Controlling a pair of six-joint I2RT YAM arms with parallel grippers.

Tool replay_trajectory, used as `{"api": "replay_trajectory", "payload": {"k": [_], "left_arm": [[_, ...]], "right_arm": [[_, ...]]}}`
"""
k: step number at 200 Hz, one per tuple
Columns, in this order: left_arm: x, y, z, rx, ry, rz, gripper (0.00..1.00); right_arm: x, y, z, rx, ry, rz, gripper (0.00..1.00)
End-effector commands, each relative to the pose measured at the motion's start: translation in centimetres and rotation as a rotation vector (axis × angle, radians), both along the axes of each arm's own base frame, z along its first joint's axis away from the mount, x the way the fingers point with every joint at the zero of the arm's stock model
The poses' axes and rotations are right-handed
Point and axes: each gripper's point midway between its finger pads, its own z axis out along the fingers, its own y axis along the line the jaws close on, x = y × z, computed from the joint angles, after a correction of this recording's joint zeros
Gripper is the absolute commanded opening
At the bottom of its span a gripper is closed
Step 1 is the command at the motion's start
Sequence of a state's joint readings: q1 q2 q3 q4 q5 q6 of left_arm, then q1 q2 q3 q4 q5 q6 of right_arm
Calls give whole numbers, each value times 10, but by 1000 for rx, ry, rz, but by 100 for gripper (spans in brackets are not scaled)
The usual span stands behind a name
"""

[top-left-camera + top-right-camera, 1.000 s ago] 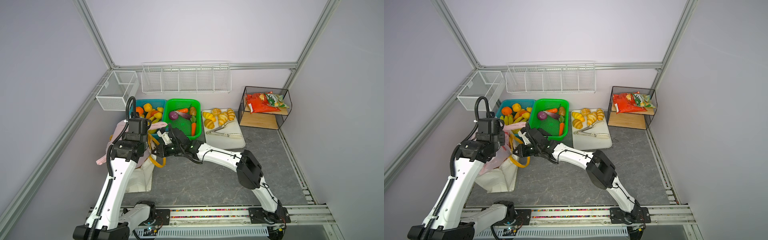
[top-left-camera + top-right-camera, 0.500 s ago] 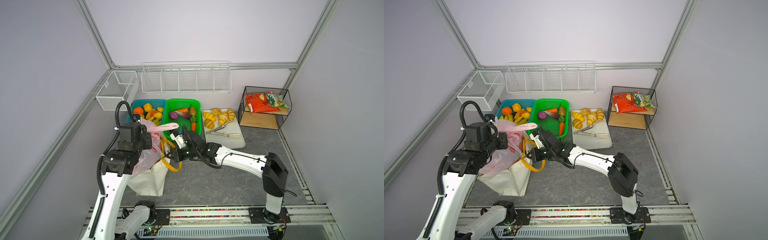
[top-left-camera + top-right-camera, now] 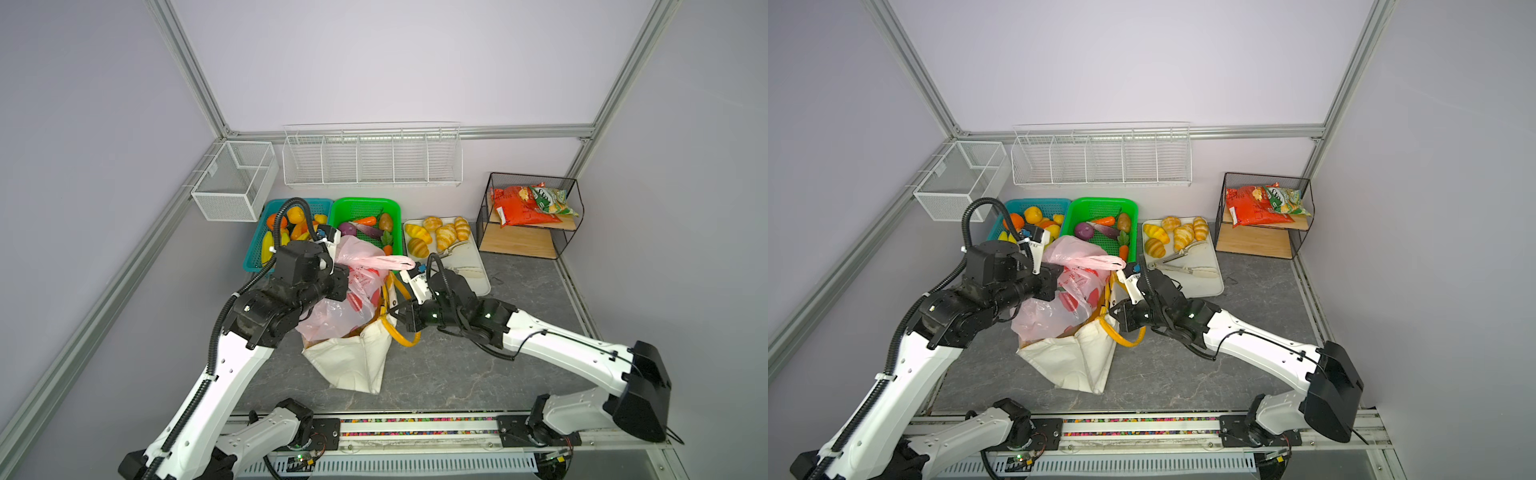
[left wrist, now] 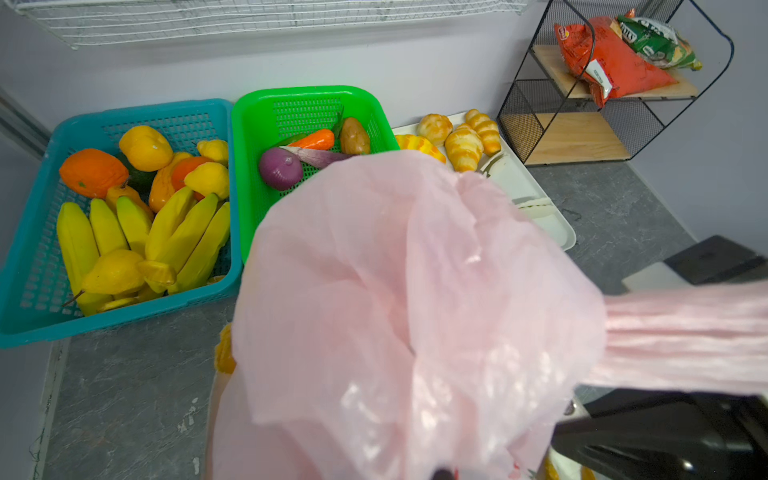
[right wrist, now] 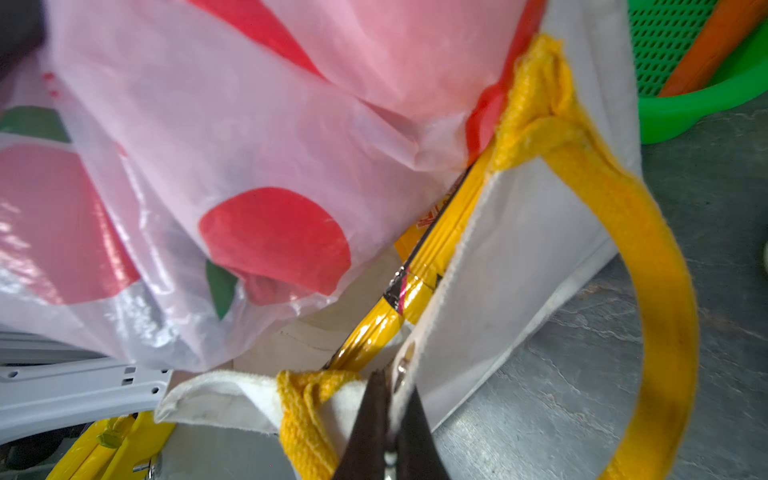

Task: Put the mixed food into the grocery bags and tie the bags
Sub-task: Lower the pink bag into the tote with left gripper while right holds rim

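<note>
I have the tote's rim in my right gripper and the pink bag is over the tote's opening, so my left gripper keeps lowering the bag until it rests inside.
The thin pink grocery bag with red apple prints hangs over the mouth of the cream canvas tote in both top views. My left gripper is shut on the pink bag, and the plastic hides its jaws. One pink loop handle sticks out toward the right arm. My right gripper is shut on the tote's rim, beside the yellow handle. A yellow snack packet shows inside the tote. A purple onion and an eggplant lie in the green basket.
A blue basket of bananas and oranges stands at the back left. The white tray holds croissants and tongs. A black wire shelf at the back right carries an orange-red and a green packet. White wire racks hang on the walls.
Both arms have pulled back from the baskets toward the front and right, bringing both bags along. The right gripper has stayed closed on the tote's rim.
</note>
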State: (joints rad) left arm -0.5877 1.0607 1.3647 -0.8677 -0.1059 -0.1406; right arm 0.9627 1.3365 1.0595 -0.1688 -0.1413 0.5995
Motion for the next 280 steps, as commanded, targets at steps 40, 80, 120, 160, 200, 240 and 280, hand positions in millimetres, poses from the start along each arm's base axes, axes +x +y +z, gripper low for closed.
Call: {"api": "replay_trajectory", "payload": {"k": [40, 80, 120, 160, 200, 240, 280], "left_arm": [[-4, 10, -68, 249, 154, 47, 0], [-19, -23, -105, 289, 300, -136, 0], [-17, -70, -151, 325, 416, -286, 0], [-4, -86, -162, 331, 477, -280, 13], [0, -86, -97, 179, 290, -244, 40], [-9, -67, -40, 91, 107, -230, 65], [22, -70, -23, 39, 42, -113, 60]], "right_arm": [[12, -23, 19, 39, -146, -86, 7], [16, -23, 16, 72, -158, -112, 7], [20, -27, 13, 55, -165, -136, 7], [23, -37, 7, 27, -181, -174, 6], [25, -46, 2, 4, -200, -198, 7], [25, -49, -8, -14, -192, -201, 6], [26, -44, -10, -2, -184, -191, 7]]}}
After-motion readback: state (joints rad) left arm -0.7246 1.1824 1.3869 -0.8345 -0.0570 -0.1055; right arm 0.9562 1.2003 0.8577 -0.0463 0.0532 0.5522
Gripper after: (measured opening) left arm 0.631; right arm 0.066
